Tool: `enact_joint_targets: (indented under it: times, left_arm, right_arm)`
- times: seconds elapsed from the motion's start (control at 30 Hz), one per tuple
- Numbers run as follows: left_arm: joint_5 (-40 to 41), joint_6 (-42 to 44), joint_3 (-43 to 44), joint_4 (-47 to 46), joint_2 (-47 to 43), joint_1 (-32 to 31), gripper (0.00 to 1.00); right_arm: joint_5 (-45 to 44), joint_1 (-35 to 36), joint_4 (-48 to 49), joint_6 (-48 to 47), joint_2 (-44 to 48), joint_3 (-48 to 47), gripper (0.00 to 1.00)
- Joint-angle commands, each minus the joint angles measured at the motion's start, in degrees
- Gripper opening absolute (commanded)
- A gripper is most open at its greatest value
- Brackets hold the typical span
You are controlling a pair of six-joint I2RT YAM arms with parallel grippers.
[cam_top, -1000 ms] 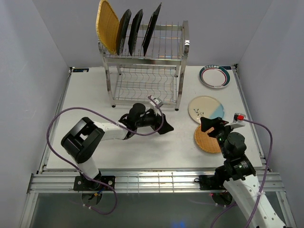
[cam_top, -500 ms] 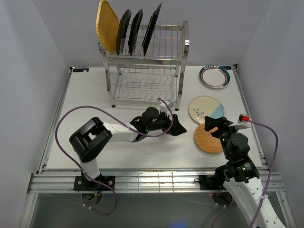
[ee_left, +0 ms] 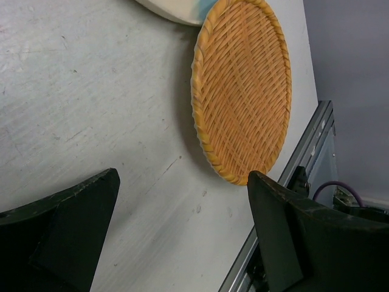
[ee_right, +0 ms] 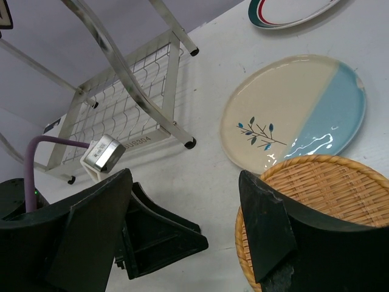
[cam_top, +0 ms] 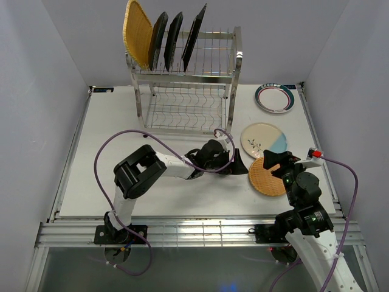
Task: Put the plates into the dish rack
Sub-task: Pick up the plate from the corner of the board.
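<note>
That free edge (cam_top: pixel 250 180) of the woven orange-tan plate faces the open fingers of my left gripper, so the gripper should keep going toward the plate until its fingers straddle the plate's rim (ee_left: pixel 217 167), and then close.
The dish rack (cam_top: pixel 182 104) stands at the back, its top shelf holding a woven plate (cam_top: pixel 137 33) and three dark plates (cam_top: pixel 174 38) on edge. On the table at the right lie a woven orange-tan plate (cam_top: pixel 265 179) (ee_left: pixel 243 91) (ee_right: pixel 322 201), a cream-blue plate (cam_top: pixel 263 140) (ee_right: pixel 292 112) and a teal-rimmed plate (cam_top: pixel 275 97) (ee_right: pixel 285 9). My left gripper (cam_top: pixel 240 164) (ee_left: pixel 182 210) is open just left of the table's woven plate, with bare table between its fingers. My right gripper (cam_top: pixel 277 160) (ee_right: pixel 185 219) hangs open over that plate's back-right edge, holding nothing.
The left arm stretches low across the table's middle, its purple cable (cam_top: pixel 121 143) looping above it. The rack's right foot (ee_right: pixel 190 143) stands near both grippers. A metal rail (ee_left: pixel 307 158) marks the table's near edge by the woven plate.
My left gripper has travelled right across the table, from the middle up to the woven plate's left edge, opening slightly wider. The right gripper shifted only a little.
</note>
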State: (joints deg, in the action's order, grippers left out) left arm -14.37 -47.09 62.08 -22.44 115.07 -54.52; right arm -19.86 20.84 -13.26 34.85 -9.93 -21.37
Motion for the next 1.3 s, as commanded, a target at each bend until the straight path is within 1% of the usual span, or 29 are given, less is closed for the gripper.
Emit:
enact_joint_targets:
  times: [0.0,0.17,0.4,0.53,0.73,0.8,0.93,1.0,1.07,1.2,1.27]
  left_arm:
    - [-0.66,-2.83,3.21,0.81,0.6,-0.58,0.97]
    - [1.36,-2.57,4.01,0.99,1.21,-2.34,0.97]
    - [0.31,-5.82,4.89,2.04,2.7,-2.96,0.94]
    - [0.13,-5.91,5.42,2.57,3.58,-3.84,0.91]
    - [0.13,-5.73,7.52,3.19,5.78,-3.93,0.9]
    - [-0.66,-6.78,8.66,3.8,7.36,-3.93,0.9]
    - [-1.27,-9.24,10.42,5.21,9.56,-3.93,0.87]
    - [-1.19,-11.17,10.43,5.21,10.18,-3.93,0.81]
    - [-0.84,-12.84,9.64,5.21,10.35,-3.93,0.79]
    - [0.04,-17.84,8.67,5.21,10.53,-3.93,0.78]
    - [-0.04,-18.82,8.67,5.3,10.53,-3.93,0.78]
  right_arm:
    - [-1.24,-0.19,0.25,0.92,0.88,-2.63,0.77]
    - [-1.59,-0.19,-0.63,1.19,1.41,-3.06,0.77]
    - [-2.82,-0.19,-3.88,1.71,3.69,-4.03,0.77]
    - [-3.0,-0.19,-5.02,1.8,4.48,-4.56,0.77]
    - [-2.12,-0.19,-6.61,2.15,4.83,-5.53,0.77]
    - [-2.12,-0.19,-6.87,2.24,5.45,-5.7,0.77]
    - [-1.85,-0.19,-7.22,2.24,5.98,-6.23,0.77]
    - [-1.94,-0.19,-7.22,2.24,6.15,-6.14,0.77]
    - [-2.03,-0.19,-7.22,2.24,6.24,-6.06,0.77]
    - [-1.76,-0.19,-7.13,2.33,6.51,-6.23,0.77]
    - [-1.85,-0.19,-7.05,2.24,6.68,-6.23,0.77]
